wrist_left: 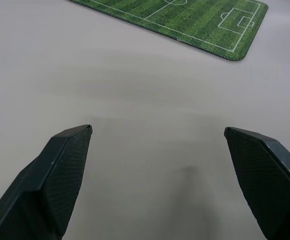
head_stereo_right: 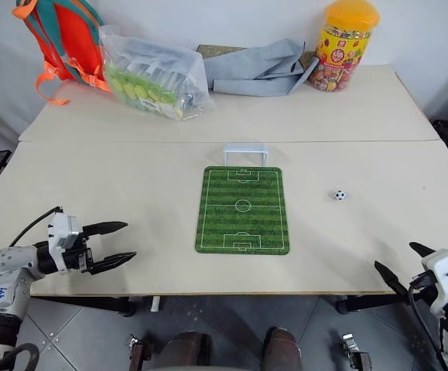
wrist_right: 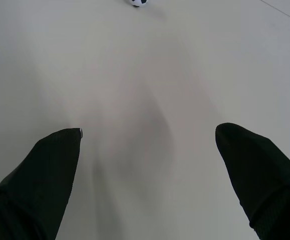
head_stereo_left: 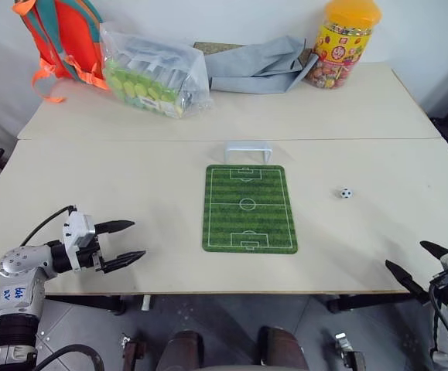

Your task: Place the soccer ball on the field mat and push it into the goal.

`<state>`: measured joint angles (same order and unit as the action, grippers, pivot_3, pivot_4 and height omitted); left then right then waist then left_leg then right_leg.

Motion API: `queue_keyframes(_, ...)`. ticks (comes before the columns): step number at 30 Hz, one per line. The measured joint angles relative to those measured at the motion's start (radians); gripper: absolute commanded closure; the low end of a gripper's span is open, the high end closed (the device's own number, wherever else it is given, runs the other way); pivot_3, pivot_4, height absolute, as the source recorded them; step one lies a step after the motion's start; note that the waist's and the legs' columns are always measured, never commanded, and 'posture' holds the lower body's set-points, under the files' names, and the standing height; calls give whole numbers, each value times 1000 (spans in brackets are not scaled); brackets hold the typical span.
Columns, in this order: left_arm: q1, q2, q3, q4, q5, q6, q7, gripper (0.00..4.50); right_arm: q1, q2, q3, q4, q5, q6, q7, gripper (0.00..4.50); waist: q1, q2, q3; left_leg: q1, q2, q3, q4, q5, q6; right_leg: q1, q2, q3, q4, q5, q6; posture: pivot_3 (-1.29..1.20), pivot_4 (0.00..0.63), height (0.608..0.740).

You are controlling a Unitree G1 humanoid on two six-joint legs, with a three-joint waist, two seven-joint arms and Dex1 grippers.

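Note:
I expect the soccer ball (head_stereo_left: 346,193) to roll over the mat and come to rest inside the goal when I push the ball, because the flat field mat (head_stereo_left: 248,209) leads to the goal.
The soccer ball (head_stereo_left: 346,193), tiny and white with black patches, lies on the bare table to the right of the field mat (head_stereo_left: 249,209). That green striped mat lies flat at the table's middle, and the white goal (head_stereo_left: 247,150) stands just beyond its far short edge. My left gripper (head_stereo_left: 134,240) is open over the table's front left, pointing toward the mat, with nothing between its fingers. At the table's front right edge my right gripper (head_stereo_left: 418,259) is open and empty, well short of the ball (wrist_right: 139,2).
On the far table stand an orange backpack (head_stereo_left: 61,35), a clear bag of green packets (head_stereo_left: 152,73), a grey cloth (head_stereo_left: 258,66) and a candy jar with a yellow lid (head_stereo_left: 343,42). A seam (head_stereo_left: 224,140) joins the two tables.

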<state>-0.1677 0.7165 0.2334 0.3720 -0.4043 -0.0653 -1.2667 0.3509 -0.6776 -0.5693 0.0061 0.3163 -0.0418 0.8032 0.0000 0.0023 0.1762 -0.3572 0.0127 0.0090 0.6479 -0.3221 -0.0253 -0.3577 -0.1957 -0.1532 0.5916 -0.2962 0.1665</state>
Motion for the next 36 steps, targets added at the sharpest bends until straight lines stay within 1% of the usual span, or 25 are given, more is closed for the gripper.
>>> queue_keyframes(5,-5,0,0,0,0,14,12,0,-4,0,0,-18,7,44,-13,15,0,0,0,0,0,0,0,0,0,0,0,0,0,0,0,0,150,740)
queue_keyframes(10,-24,-9,1,-13,-6,56,67,0,-17,-17,-1,-81,59,177,-30,15,0,0,0,0,0,0,1,0,0,0,0,1,0,0,0,0,150,740)
queue_keyframes(13,-70,-10,2,-23,-12,79,91,0,-108,-61,1,-143,113,294,-48,15,-3,0,0,0,0,1,2,0,0,0,0,1,1,1,-1,0,150,740)
queue_keyframes(16,-129,-32,-4,-46,-31,69,67,0,-244,-110,23,-180,133,403,-86,15,-2,0,0,1,1,3,2,0,0,-1,1,3,1,1,-1,0,150,740)
queue_keyframes(19,-152,-50,-7,-44,-63,85,40,0,-341,-116,95,-181,135,456,-88,15,-1,0,0,1,2,2,1,0,-1,-2,2,2,1,1,-2,0,150,740)
queue_keyframes(22,-178,-74,-28,-36,-61,53,-2,0,-490,-113,225,-81,102,477,-77,15,-2,-1,0,-1,2,3,3,-1,0,-2,2,2,0,1,-1,0,150,740)
queue_keyframes(26,-181,-81,-52,-22,-61,1,-77,0,-653,-90,341,103,35,437,-61,15,-3,-1,0,-2,2,3,2,-1,0,-3,2,2,0,1,-1,0,150,740)
queue_keyframes(31,-180,-82,-56,-7,-73,-10,-143,0,-820,-48,417,365,-37,343,-43,15,-4,-1,0,-3,2,3,2,-1,0,-4,2,2,0,1,-1,0,150,740)
queue_keyframes(36,-174,-82,-54,-10,-95,-6,-176,0,-906,-25,449,536,-89,269,-22,15,-6,-1,0,-3,2,3,2,-1,0,-4,2,2,0,1,-1,0,150,740)
